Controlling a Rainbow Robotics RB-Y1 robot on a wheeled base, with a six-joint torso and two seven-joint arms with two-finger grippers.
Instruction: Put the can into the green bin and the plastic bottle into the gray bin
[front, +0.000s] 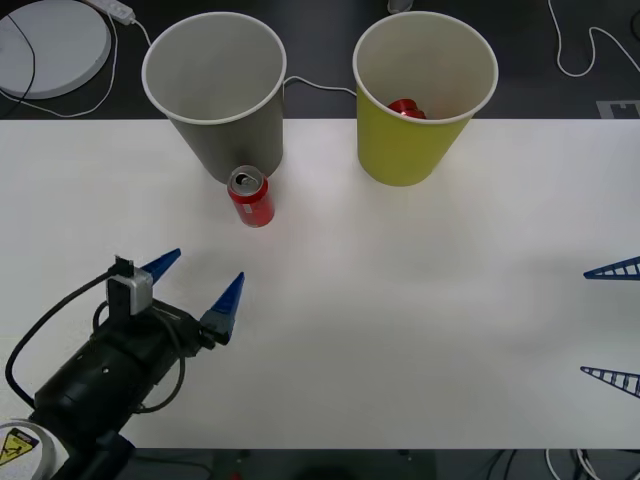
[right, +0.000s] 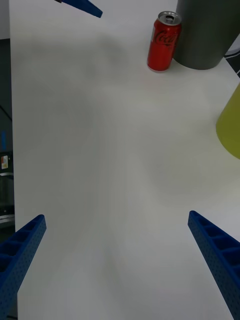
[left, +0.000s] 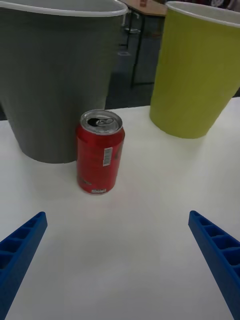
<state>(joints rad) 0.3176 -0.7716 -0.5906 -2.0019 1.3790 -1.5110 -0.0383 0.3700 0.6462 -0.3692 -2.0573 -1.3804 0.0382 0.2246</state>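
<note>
A shiny red object (front: 406, 107) shows inside the green bin behind its near rim (front: 418, 122), so I should expect a pile of cans already in the bin when I bring the can over.
The red can (front: 250, 197) (left: 99, 151) (right: 163, 41) stands upright on the white table, right in front of the gray bin (front: 225, 130) (left: 50, 75) (right: 205, 35). To the right of it is the green bin (front: 405, 150) (left: 195, 75) (right: 231, 125), with a red object (front: 406, 108) lying inside. My left gripper (front: 205, 268) (left: 116, 220) is open, low over the table, a short way in front of the can and pointing at it. My right gripper (front: 587, 322) (right: 116, 216) is open at the table's right edge, far from the can. The plastic bottle is out of view.
A white round disc (front: 50, 45) and white cables (front: 580, 60) lie on the dark floor behind the table (front: 400, 330). Both bins stand at the table's far edge. One blue finger of the left gripper (right: 80, 6) shows in the right wrist view.
</note>
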